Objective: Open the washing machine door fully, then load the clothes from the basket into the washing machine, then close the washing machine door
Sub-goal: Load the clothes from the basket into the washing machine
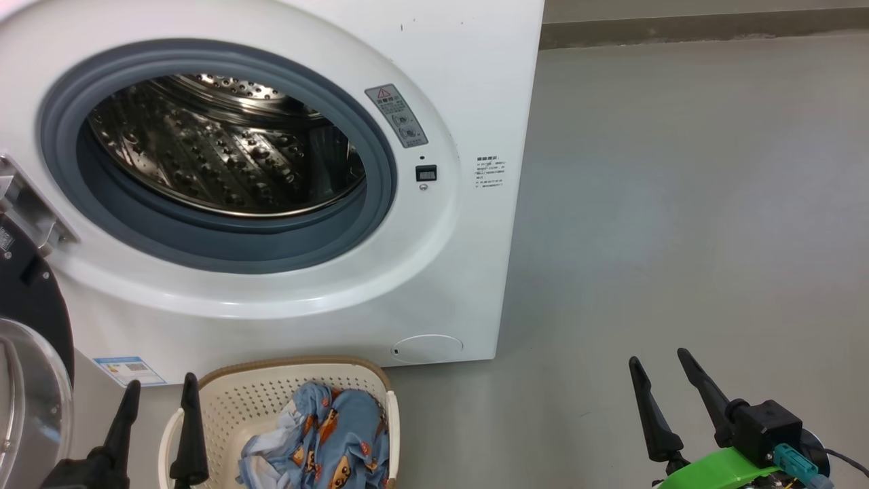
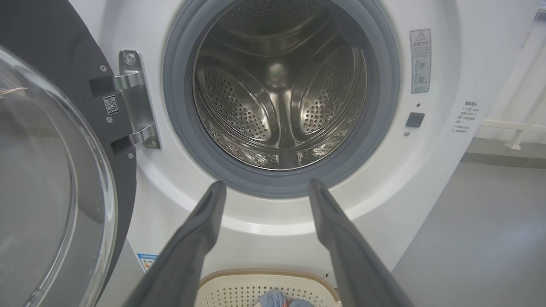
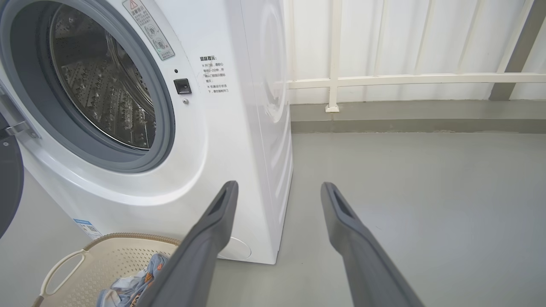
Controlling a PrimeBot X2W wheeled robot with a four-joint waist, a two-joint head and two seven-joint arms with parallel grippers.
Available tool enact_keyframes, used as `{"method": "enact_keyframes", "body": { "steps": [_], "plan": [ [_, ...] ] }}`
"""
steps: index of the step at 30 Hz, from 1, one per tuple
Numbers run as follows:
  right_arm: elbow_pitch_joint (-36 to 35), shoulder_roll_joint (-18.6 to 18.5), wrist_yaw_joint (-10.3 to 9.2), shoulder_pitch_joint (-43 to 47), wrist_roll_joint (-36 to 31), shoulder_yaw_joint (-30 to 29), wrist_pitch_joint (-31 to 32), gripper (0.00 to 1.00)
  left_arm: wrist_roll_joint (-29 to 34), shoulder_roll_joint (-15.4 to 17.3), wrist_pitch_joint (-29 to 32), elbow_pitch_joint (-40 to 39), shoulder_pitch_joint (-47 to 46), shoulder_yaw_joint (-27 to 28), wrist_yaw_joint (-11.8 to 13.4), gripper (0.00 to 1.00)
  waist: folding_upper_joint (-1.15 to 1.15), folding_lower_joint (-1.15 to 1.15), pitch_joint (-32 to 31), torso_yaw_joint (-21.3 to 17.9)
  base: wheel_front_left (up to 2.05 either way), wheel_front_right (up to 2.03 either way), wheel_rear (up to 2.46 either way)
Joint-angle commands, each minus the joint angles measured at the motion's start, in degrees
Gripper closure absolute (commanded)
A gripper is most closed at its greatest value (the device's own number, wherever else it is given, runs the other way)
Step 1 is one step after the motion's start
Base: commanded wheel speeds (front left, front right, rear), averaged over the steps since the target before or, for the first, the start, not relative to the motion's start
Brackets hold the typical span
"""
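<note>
A smooth blue lump rests next to a crumpled paler fold [image 1: 273, 440], so I expect the clothes [image 1: 322, 436] to come apart and leave a garment behind when I lift.
The white washing machine [image 1: 468, 88] stands with its steel drum [image 1: 217, 146] exposed. Its black door [image 1: 30, 319] with the glass bowl hangs swung out at the far left, also seen large in the left wrist view as the door [image 2: 51, 170]. In front of the machine sits the cream basket [image 1: 224, 401] holding the blue cartoon-print clothes [image 1: 326, 435]. My left gripper [image 1: 161, 387] is open just left of the basket, its fingers empty. My right gripper [image 1: 658, 363] is open over bare floor to the right, far from the basket.
Grey floor [image 1: 679, 204] stretches to the right of the machine. A white railing [image 3: 384, 79] and wall run behind it. The open door takes up the space at the left.
</note>
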Motion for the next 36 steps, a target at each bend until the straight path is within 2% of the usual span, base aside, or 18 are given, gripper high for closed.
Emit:
{"method": "enact_keyframes", "body": {
  "steps": [1,15,36],
  "plan": [
    [-1.19,-0.10,0.09,-1.55,0.65,1.85,-0.68,0.00,-0.35,0.89,-0.21,-1.14,-0.84,1.57,-0.08,0.00,0.00,0.00,-0.15,0.01,0.00,0.00,0.00],
    [-1.29,-0.10,0.09,-1.31,0.47,1.85,-0.68,0.00,-0.71,0.89,-0.21,-1.01,-0.49,0.84,-0.15,0.00,0.00,0.00,-0.07,0.21,0.00,0.00,0.00],
    [-1.15,-0.10,0.09,-3.20,0.83,2.06,-0.68,0.00,-2.29,0.89,-0.21,0.04,-2.06,-2.01,-0.16,0.00,0.00,0.00,4.87,-0.16,0.00,0.00,0.00]
  ]
}}
